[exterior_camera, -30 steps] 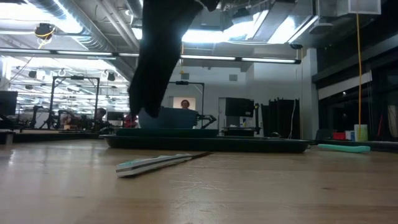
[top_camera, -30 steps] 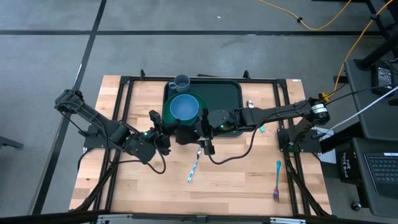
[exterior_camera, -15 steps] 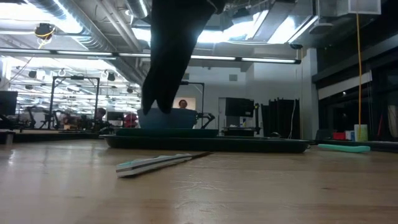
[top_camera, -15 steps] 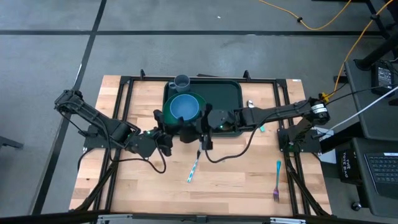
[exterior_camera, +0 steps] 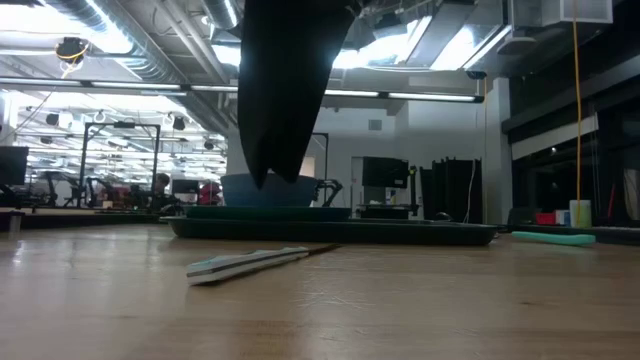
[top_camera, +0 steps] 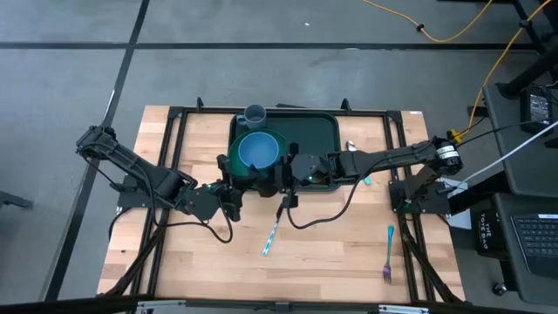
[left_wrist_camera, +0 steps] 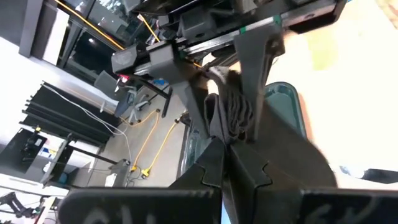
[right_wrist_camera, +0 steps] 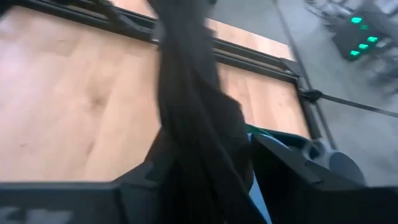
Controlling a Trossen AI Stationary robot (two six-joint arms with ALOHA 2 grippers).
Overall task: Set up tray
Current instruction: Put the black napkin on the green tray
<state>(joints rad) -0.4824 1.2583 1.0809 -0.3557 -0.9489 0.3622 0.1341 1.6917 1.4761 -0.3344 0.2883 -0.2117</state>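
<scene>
The black cloth is pinched by both grippers, so my left gripper should open and move away before my right gripper puts the cloth on the tray's empty end (top_camera: 316,138).
The dark green tray (top_camera: 316,139) lies at the table's far middle, carrying a green plate (top_camera: 277,142) with a blue bowl (top_camera: 258,151); a grey cup (top_camera: 255,114) stands at its far rim. A black cloth (exterior_camera: 285,90) is lifted at the tray's near left corner and hangs down in the low view. My left gripper (top_camera: 234,186) and right gripper (top_camera: 281,185) face each other there, both shut on the cloth (top_camera: 257,185). My left gripper pinches a bunched part of the black cloth (left_wrist_camera: 230,127) between its two fingers, coming level from the table's left; several folds show. The cloth is clear of the table. My right gripper pinches the bunched black cloth (right_wrist_camera: 199,130) between its fingers, coming from the table's right. The cloth hangs below the hold, lifted clear.
A teal-handled utensil (top_camera: 271,237) lies on the bare wood near the middle, and a fork (top_camera: 387,253) lies toward the near right. A small teal piece (top_camera: 367,180) and a spoon (top_camera: 350,146) lie right of the tray. Black frame rails run along the table's edges.
My right gripper has moved a little toward the far edge, carrying the black cloth with it. The cloth stays lifted, and its hanging end now sits in front of the bowl in the low view.
</scene>
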